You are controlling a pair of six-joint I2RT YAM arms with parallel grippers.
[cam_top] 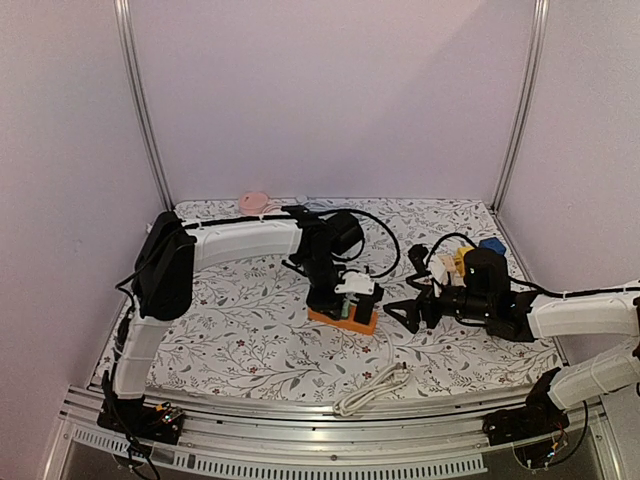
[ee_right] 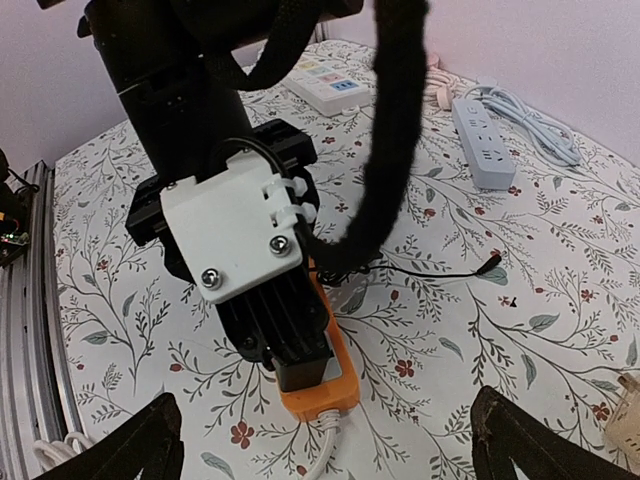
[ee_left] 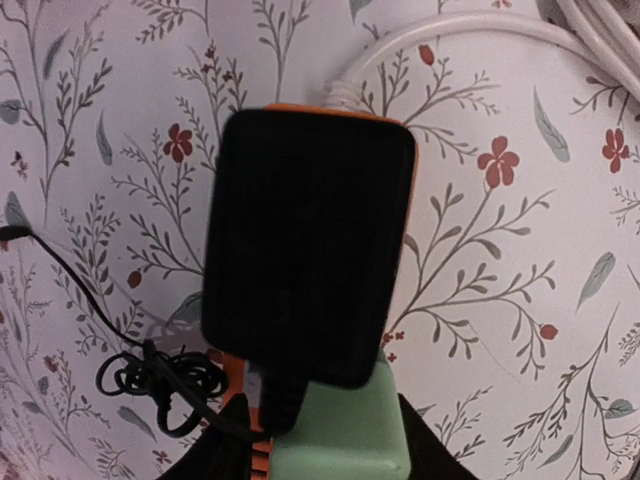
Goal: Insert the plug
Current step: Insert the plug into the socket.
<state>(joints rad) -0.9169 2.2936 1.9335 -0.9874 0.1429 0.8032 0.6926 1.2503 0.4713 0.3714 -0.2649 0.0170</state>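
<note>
I should move my left gripper away first, because it is over the green plug (cam_top: 347, 309) and crowds the strip. Then my right gripper will come down to the black adapter (cam_top: 365, 308).
An orange power strip (cam_top: 345, 322) lies mid-table; it also shows in the right wrist view (ee_right: 325, 385). A black adapter plug (ee_left: 310, 240) sits on the strip's cable end, also seen in the right wrist view (ee_right: 300, 358). A green plug (ee_left: 340, 430) sits in the strip just left of it. My left gripper (cam_top: 348, 303) stands right over the strip, and its fingers (ee_left: 215, 455) straddle the green plug with a gap on the left. My right gripper (cam_top: 405, 312) is open and empty, just right of the strip, with its fingers (ee_right: 150, 440) wide apart.
The adapter's thin black cord coils beside the strip (ee_left: 160, 380). The strip's white cable (cam_top: 370, 390) runs to the front edge. A white strip (ee_right: 325, 80) and a grey strip (ee_right: 485, 145) lie at the back. Coloured blocks (cam_top: 460, 262) sit behind the right arm.
</note>
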